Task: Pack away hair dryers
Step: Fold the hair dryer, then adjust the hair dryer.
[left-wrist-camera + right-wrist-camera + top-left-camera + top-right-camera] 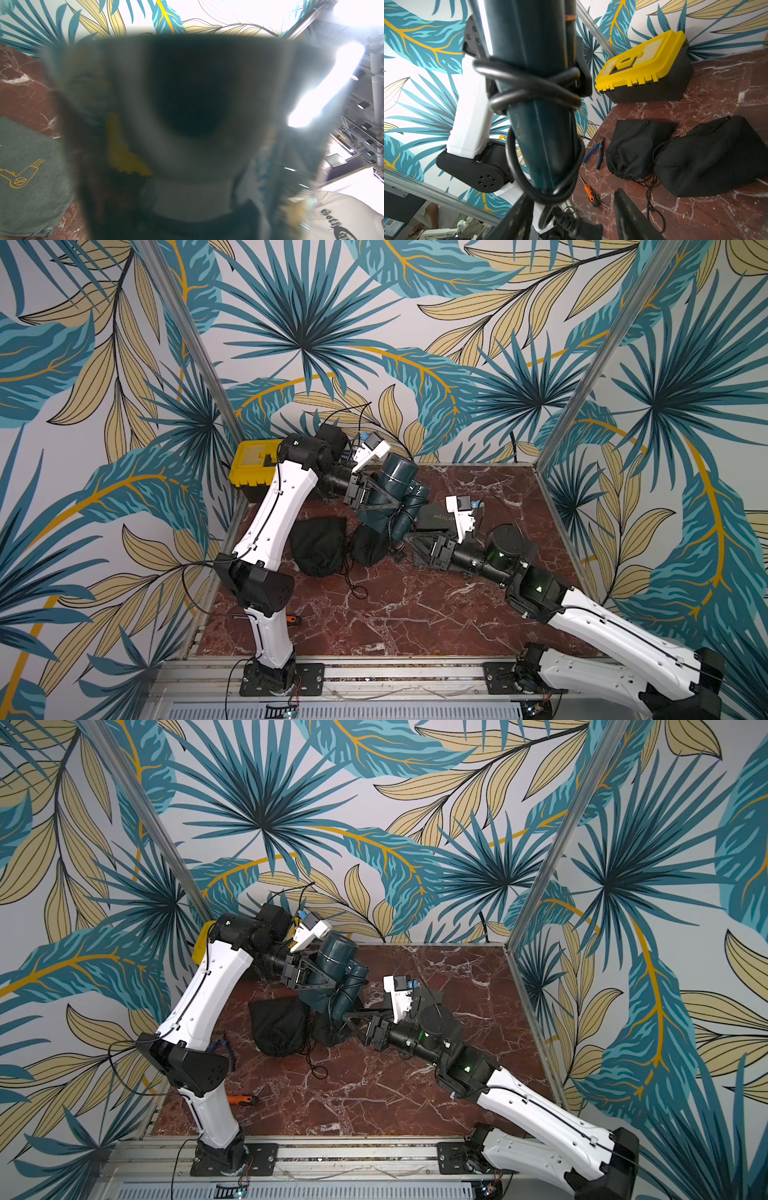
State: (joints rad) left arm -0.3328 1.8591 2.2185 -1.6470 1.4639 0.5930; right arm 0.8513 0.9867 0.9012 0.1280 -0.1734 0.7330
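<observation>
Only the end of the dryer's handle and a cord loop [340, 1014] come as far as my right gripper. That gripper should move farther up the handle [350, 992] and close before my left gripper opens.
A dark teal-blue hair dryer [395, 481] [334, 959] hangs tilted above the marble floor, and my left gripper [384, 495] [320, 977] is shut on its barrel. The left wrist view is almost filled by the dryer's blurred dark body [187, 93]. Its handle [537, 124], with black cord [529, 87] wound around it, points down toward my right gripper [411, 549] [571, 199]. That gripper is open. The handle's end and a cord loop sit between its spread fingers [629, 216], and I see no contact.
Two black drawstring pouches [635, 145] [712, 160] lie on the floor below the dryer. A grey pouch [31, 176] lies toward the right. A yellow toolbox [251, 466] stands in the back left corner. Blue pliers [598, 153] and an orange screwdriver [589, 194] lie near the left wall.
</observation>
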